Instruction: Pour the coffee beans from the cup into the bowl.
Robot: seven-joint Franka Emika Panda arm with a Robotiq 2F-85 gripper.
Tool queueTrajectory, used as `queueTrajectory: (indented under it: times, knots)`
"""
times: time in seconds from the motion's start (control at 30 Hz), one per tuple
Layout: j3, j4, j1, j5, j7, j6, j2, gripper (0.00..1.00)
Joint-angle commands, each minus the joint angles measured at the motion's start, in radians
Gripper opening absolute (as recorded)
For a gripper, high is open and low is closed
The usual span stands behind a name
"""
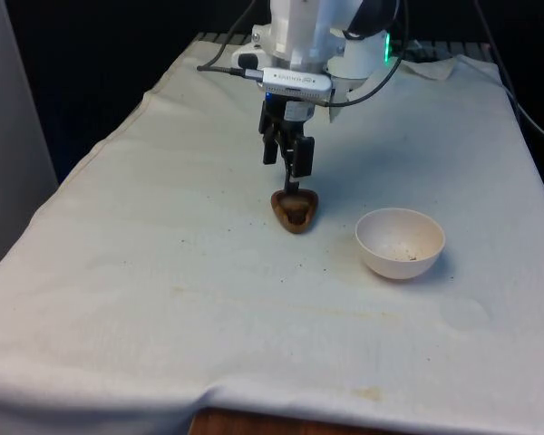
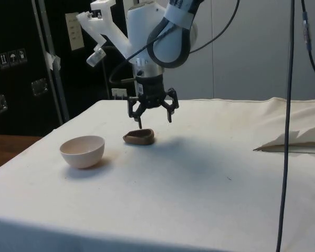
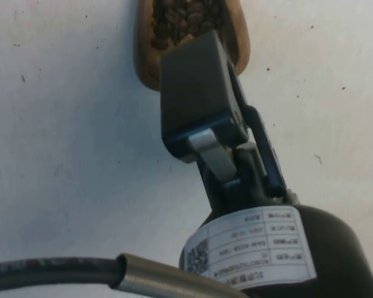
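Note:
The coffee beans (image 3: pixel 185 17) are loose in an open hollow, so I expect the cup (image 1: pixel 295 210) to end up empty when I pour it over the bowl.
A small brown wooden cup (image 1: pixel 295 209) holding coffee beans (image 3: pixel 186 18) stands upright on the white cloth near the table's middle. My gripper (image 1: pixel 284 172) hangs just above it, open and holding nothing. In the side view the gripper (image 2: pixel 155 122) has its fingers spread, and one fingertip (image 2: pixel 140 125) reaches down to the rim of the cup (image 2: pixel 139 137). One black finger (image 3: pixel 196 93) overlaps the cup's rim (image 3: pixel 143 56) in the wrist view. The white bowl (image 1: pixel 399 263) sits on the cloth to the front view's right of the cup, with only a few specks inside; in the side view the bowl (image 2: pixel 82 153) is apart from the cup.
Folded white cloth (image 2: pixel 294 142) lies at the table's far side in the side view. A dark cable (image 2: pixel 287 105) hangs down in front of that view. The table's near edge (image 1: pixel 254 408) runs along the front view's bottom.

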Motion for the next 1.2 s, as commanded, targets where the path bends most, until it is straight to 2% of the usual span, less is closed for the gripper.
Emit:
queueTrajectory:
  times: [0.0,0.03,0.1,0.27,0.3,0.33,0.53,0.6,0.63,0.67,0.97,1.0,1.03,1.17]
  knots:
    - [0.001,0.000,0.000,0.000,0.005,0.003,0.000,1.00]
    - [0.008,-0.004,-0.005,0.014,0.007,0.028,0.003,1.00]
    - [0.011,-0.007,-0.007,0.017,0.017,0.047,0.006,1.00]
    - [0.012,-0.016,-0.007,0.031,0.023,0.081,0.011,1.00]
    - [0.002,-0.007,0.000,0.018,0.024,0.058,0.012,1.00]
    - [0.011,-0.020,-0.007,0.032,0.024,0.088,0.011,1.00]
    - [0.007,-0.057,-0.005,0.046,0.026,0.126,0.003,1.00]
    - [0.008,-0.071,-0.007,0.050,0.030,0.133,-0.003,1.00]
    - [0.000,-0.060,-0.001,0.039,0.031,0.117,0.005,1.00]
    - [0.008,-0.074,-0.007,0.052,0.031,0.134,-0.004,1.00]
    - [0.006,-0.073,-0.004,0.080,0.054,0.134,0.006,1.00]
    - [0.000,-0.071,-0.001,0.072,0.051,0.119,0.004,1.00]
    - [0.005,-0.072,-0.005,0.082,0.056,0.134,0.007,1.00]
    - [0.003,-0.071,-0.005,0.083,0.071,0.136,0.010,1.00]
